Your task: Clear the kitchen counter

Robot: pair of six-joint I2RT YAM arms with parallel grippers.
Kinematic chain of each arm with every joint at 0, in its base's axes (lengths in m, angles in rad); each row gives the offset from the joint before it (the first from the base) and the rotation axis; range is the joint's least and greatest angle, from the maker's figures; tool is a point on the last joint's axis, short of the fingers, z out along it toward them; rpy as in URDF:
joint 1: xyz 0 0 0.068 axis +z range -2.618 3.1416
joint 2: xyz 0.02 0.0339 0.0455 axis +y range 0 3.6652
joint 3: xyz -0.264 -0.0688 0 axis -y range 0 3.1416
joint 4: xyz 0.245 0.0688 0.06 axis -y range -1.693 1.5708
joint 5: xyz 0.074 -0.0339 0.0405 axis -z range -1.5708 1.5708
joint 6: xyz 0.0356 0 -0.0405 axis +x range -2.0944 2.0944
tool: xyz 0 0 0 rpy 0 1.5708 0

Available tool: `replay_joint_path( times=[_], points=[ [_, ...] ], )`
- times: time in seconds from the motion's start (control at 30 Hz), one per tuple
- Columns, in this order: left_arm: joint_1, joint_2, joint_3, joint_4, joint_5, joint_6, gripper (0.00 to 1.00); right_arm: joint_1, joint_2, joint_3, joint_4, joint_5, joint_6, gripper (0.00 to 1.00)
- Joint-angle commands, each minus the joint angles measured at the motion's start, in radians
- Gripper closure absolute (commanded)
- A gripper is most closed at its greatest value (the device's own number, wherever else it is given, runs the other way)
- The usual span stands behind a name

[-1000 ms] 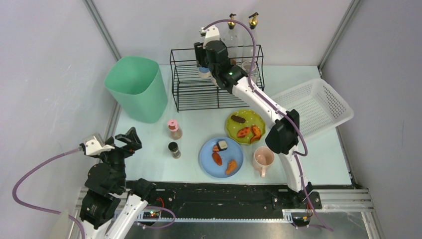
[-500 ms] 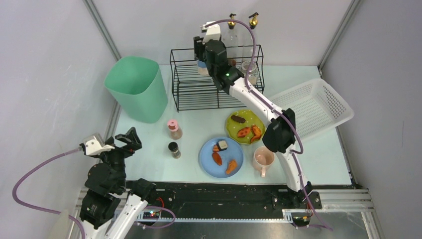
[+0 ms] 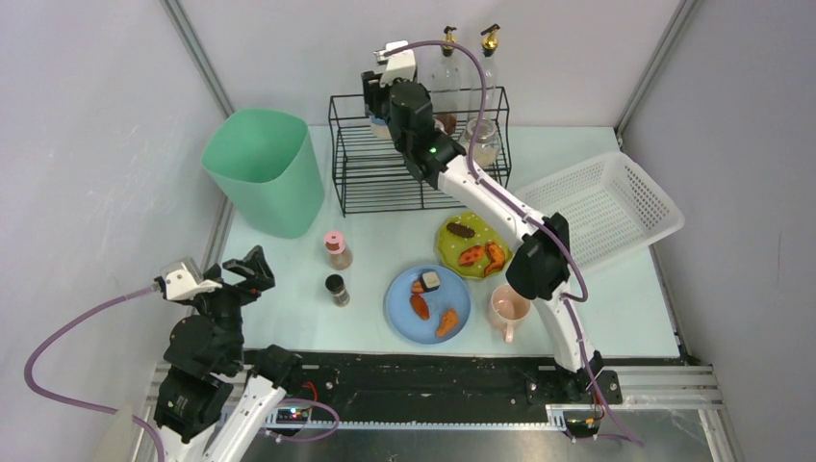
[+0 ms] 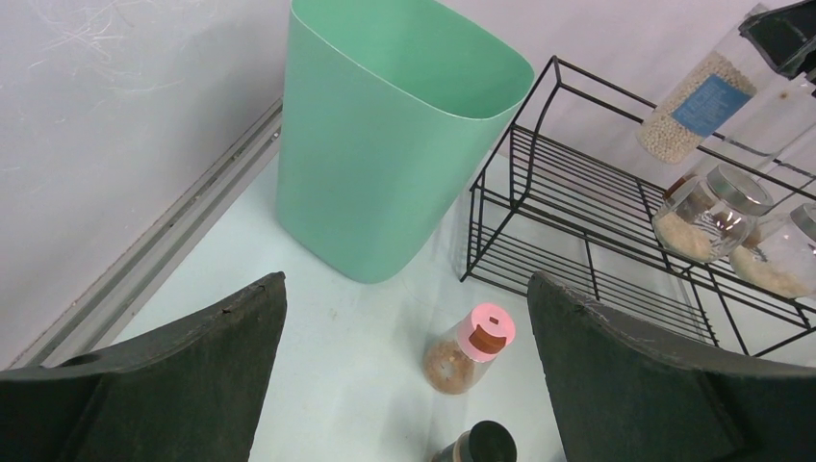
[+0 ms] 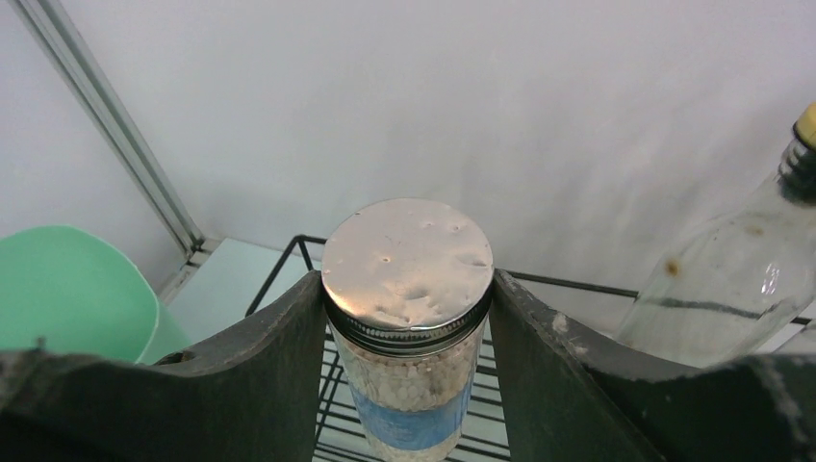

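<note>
The tall glass jar hangs too near the green bin's end of the rack, so my right gripper should bring it closer to the bottles before lowering it.
The kitchen counter carries plates, jars and a mug. My right gripper hangs over the back left of the black wire rack. It is shut on a tall glass jar with a metal lid, white beads and a blue label. The pads press the sides of the jar's lid, and the jar is in the air above the rack's top shelf. My left gripper stands open near the counter's front left corner, with nothing between its fingers.
A pink-lidded spice jar and a black-lidded one stand left of a blue plate with food. Nearby are a green plate, a pink mug, a green bin and a white basket. Bottles and glass jars stand at the rack.
My right gripper has carried the bead jar up and toward the back left of the rack. The left arm has not moved.
</note>
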Motion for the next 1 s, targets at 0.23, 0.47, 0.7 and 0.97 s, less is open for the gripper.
replay_joint_path(
  times=[0.23,0.47,0.7,0.97],
  points=[
    [0.007,0.014,-0.001,0.025,-0.004,-0.010,0.02,-0.024,-0.036,0.078,0.266,0.038,-0.085,1.00],
    [0.007,0.017,-0.001,0.025,-0.006,-0.010,0.02,-0.039,0.024,0.159,0.323,0.037,-0.115,1.00],
    [0.008,0.021,-0.001,0.025,-0.007,-0.007,0.02,-0.056,0.066,0.169,0.363,0.036,-0.102,1.00],
    [0.008,0.026,-0.001,0.026,-0.009,-0.006,0.02,-0.076,0.115,0.178,0.359,0.034,-0.054,1.00]
  ],
)
